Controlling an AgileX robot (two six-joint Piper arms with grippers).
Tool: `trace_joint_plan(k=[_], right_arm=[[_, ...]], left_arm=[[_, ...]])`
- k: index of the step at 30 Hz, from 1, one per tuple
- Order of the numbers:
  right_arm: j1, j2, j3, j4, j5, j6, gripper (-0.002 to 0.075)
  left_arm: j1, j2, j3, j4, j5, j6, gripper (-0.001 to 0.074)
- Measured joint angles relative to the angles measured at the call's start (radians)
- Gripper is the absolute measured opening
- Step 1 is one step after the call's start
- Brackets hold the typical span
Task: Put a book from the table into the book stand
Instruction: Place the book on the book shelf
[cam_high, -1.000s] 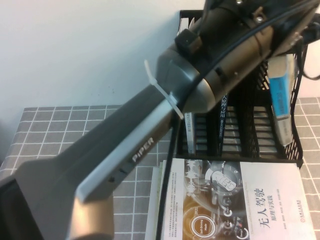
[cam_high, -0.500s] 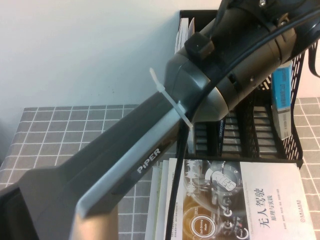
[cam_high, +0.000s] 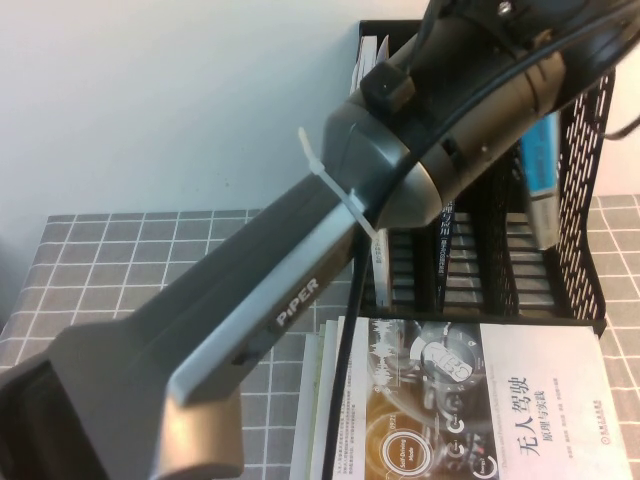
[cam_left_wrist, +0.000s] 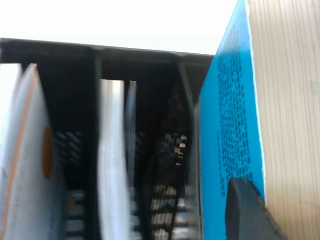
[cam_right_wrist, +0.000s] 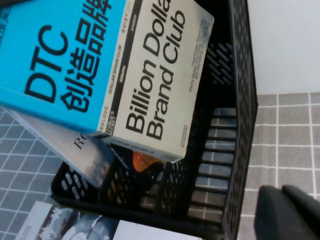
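Note:
The cyan book's lower end (cam_high: 543, 222) is hanging over the empty section, clear of the divider, so my left gripper should now move the book down until it touches the section's slatted bottom (cam_high: 532, 288).
The book (cam_right_wrist: 100, 65), cyan and pale grey with "DTC" and "Billion Dollar Brand Club", hangs tilted at the top of the black book stand (cam_right_wrist: 235, 125), by its right-hand compartment. Its blue spine (cam_high: 540, 180) shows in the high view inside the stand (cam_high: 580, 260). My left gripper (cam_left_wrist: 285, 215) is shut on the book; one finger (cam_left_wrist: 245, 210) presses on the cyan cover (cam_left_wrist: 230, 125). My left arm (cam_high: 300, 300) hides that gripper in the high view. My right gripper (cam_right_wrist: 282, 212) is shut and empty, over the table (cam_right_wrist: 295, 145) to the right of the stand.
A brown-and-white book with a Chinese title (cam_high: 470, 400) lies on the table in front of the stand. Other books stand in the left and middle compartments (cam_left_wrist: 112, 150), a grey one (cam_right_wrist: 75, 150) among them. A white wall is behind.
My left wrist has risen and shifted left. The book's spine has swung from leaning right by the stand's right wall to further left inside the right-hand compartment.

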Motion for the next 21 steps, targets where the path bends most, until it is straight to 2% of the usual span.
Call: trace_joint_plan(k=[21], right_arm=[[0.000, -0.001, 0.000, 0.000, 0.012, -0.021, -0.0003]], left_arm=[[0.018, 0.136, 0.000, -0.001, -0.095, 0.002, 0.0181]])
